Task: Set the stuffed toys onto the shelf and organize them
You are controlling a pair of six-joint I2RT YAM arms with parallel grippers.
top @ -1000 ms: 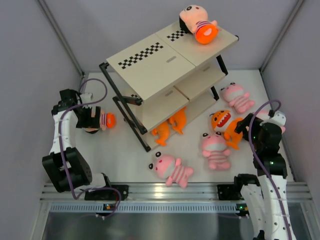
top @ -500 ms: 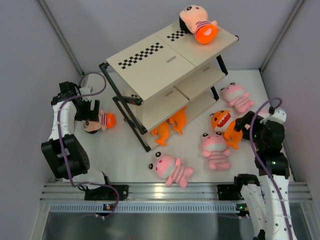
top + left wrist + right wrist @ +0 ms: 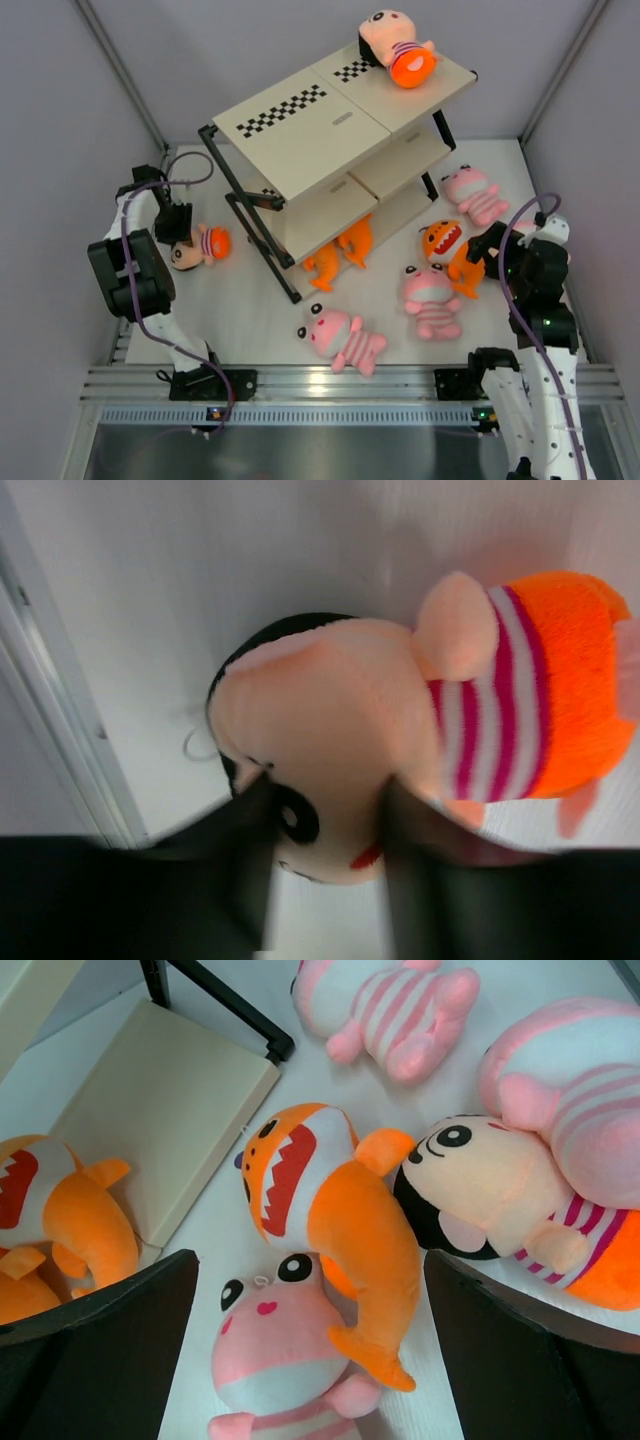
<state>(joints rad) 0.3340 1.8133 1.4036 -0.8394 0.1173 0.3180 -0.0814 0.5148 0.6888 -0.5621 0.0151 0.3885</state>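
The robot's left gripper holds the doll by its head point(image 3: 186, 257), which goes at the back of the top board, so next the right gripper takes the doll's orange bottom point(image 3: 220, 243) first.
A black-haired doll point(image 3: 197, 246) point(image 3: 340, 710) in a striped shirt lies on the table left of the shelf point(image 3: 300, 130). My left gripper point(image 3: 180, 238) point(image 3: 325, 865) is shut on its head, one finger on each side of the face. Another doll point(image 3: 395, 45) lies on the shelf's top board. My right gripper point(image 3: 488, 250) point(image 3: 310, 1360) hangs open above an orange toothy creature point(image 3: 340, 1210) point(image 3: 447, 246) and a pink striped animal point(image 3: 275, 1360) point(image 3: 430, 295). A third doll point(image 3: 490, 1195) lies right beside them.
Two orange creatures point(image 3: 340, 252) lie at the shelf's lowest board point(image 3: 165, 1110). More pink animals lie at the far right point(image 3: 475, 192) and near the front point(image 3: 345, 338). The shelf's black frame point(image 3: 255, 230) stands close to the left doll. Side walls are close.
My left gripper has closed from wide open onto the doll's head, and the left arm has swung toward the left wall. The right arm has hardly moved.
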